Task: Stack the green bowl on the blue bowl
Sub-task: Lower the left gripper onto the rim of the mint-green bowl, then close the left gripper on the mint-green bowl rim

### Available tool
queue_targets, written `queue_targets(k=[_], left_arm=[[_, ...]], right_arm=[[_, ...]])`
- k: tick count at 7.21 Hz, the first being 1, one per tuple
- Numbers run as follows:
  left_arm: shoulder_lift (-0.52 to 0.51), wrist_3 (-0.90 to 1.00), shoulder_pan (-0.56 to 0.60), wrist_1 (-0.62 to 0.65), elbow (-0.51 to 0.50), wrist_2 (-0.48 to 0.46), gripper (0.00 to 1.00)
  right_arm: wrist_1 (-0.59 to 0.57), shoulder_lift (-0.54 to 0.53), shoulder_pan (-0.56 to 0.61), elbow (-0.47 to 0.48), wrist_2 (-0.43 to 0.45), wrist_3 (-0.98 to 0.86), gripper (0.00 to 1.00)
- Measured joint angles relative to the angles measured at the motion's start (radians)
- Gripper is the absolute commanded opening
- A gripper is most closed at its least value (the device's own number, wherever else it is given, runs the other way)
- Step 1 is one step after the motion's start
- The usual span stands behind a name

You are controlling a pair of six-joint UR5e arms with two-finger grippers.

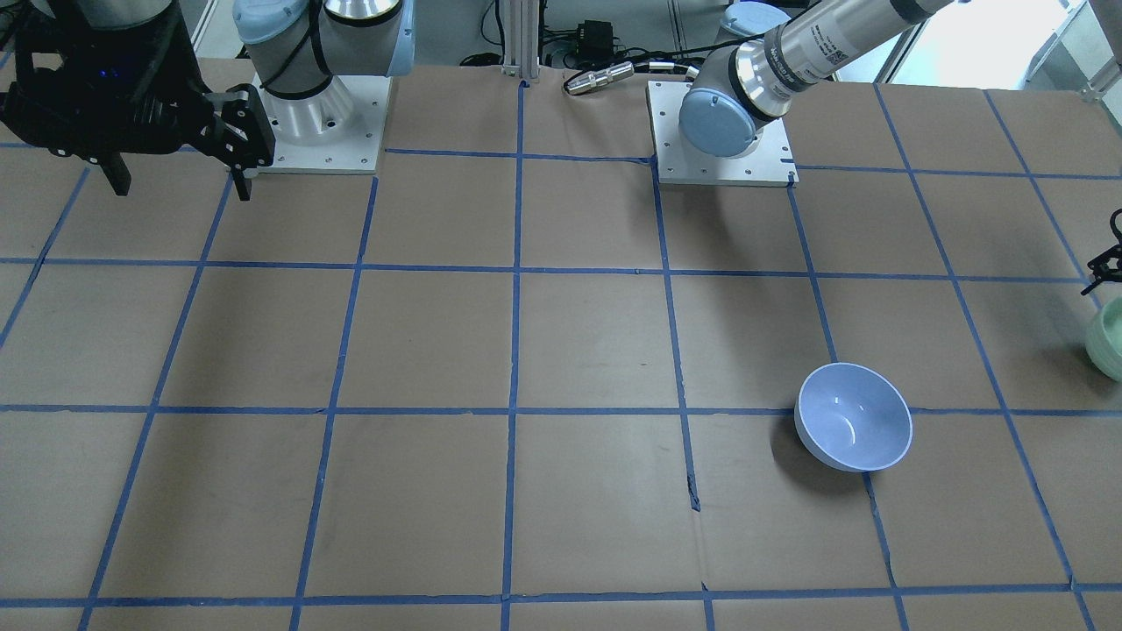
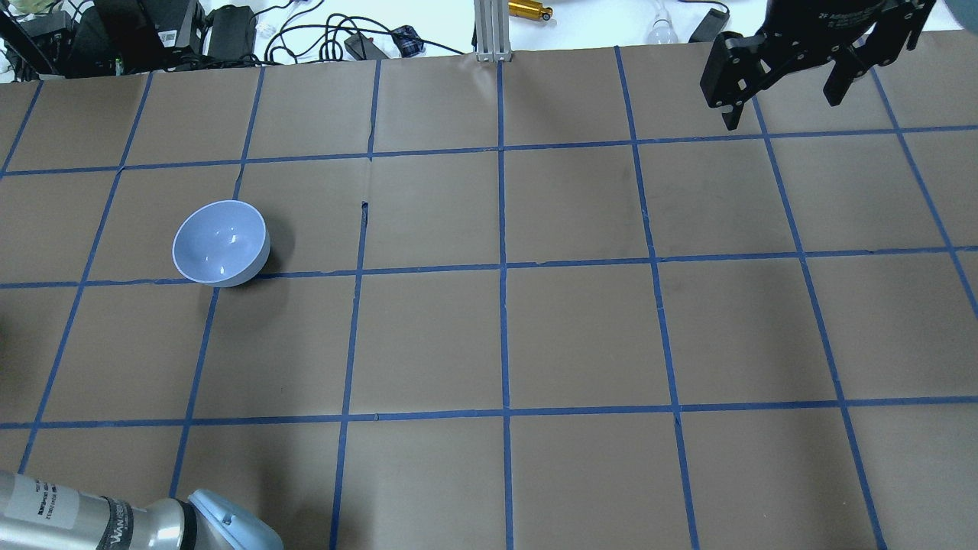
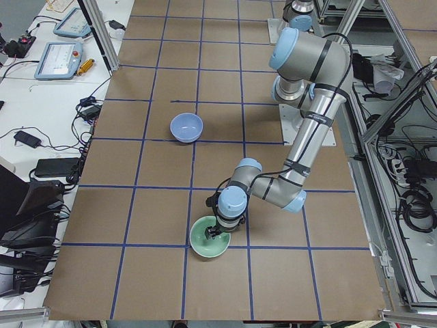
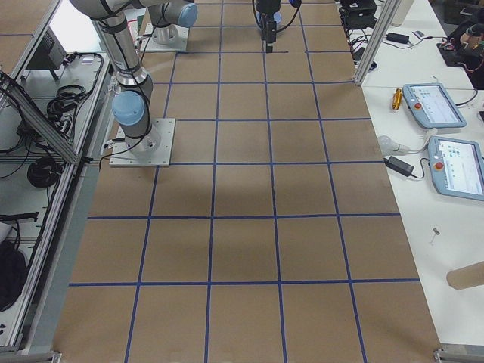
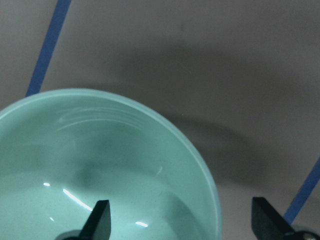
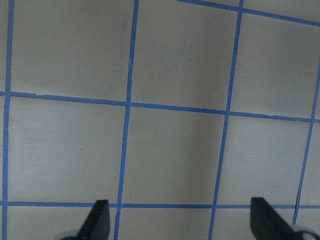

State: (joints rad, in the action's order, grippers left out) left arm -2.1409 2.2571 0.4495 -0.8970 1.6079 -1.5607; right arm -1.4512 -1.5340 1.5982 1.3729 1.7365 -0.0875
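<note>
The green bowl will settle deep inside with the rims almost together as I lower it, since the blue bowl's opening is wide and empty.
The green bowl stands upright on the table at the robot's far left; it also shows in the exterior left view and at the front-facing view's right edge. My left gripper is open and straddles its rim, with one finger inside the bowl and the other outside. The blue bowl stands upright and empty, apart from the green one. My right gripper is open and empty, high over the table on the robot's right.
The brown table carries a blue tape grid. The two arm bases stand at the robot's edge. An aluminium post and cables lie along the far edge. Teach pendants lie on a side bench.
</note>
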Motion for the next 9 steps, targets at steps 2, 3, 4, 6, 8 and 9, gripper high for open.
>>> queue_targets(k=[2,3,4,6,8,9], left_arm=[[-0.018,0.006,-0.001,0.001,-0.012,0.001,0.93],[-0.026,0.010,-0.002,0.001,-0.021,0.000,0.73],[-0.030,0.012,-0.002,0.001,-0.027,0.000,0.30],[-0.032,0.016,-0.002,0.001,-0.030,-0.007,0.00],[-0.032,0.021,-0.002,0.000,-0.031,-0.012,0.00],[-0.030,0.022,-0.002,-0.001,-0.031,-0.013,0.00]], right_arm=[[0.000,0.000,0.000,0.000,0.000,0.000,1.00],[0.000,0.000,0.000,0.000,0.000,0.000,1.00],[0.000,0.000,0.000,0.000,0.000,0.000,1.00],[0.000,0.000,0.000,0.000,0.000,0.000,1.00],[0.000,0.000,0.000,0.000,0.000,0.000,1.00],[0.000,0.000,0.000,0.000,0.000,0.000,1.00]])
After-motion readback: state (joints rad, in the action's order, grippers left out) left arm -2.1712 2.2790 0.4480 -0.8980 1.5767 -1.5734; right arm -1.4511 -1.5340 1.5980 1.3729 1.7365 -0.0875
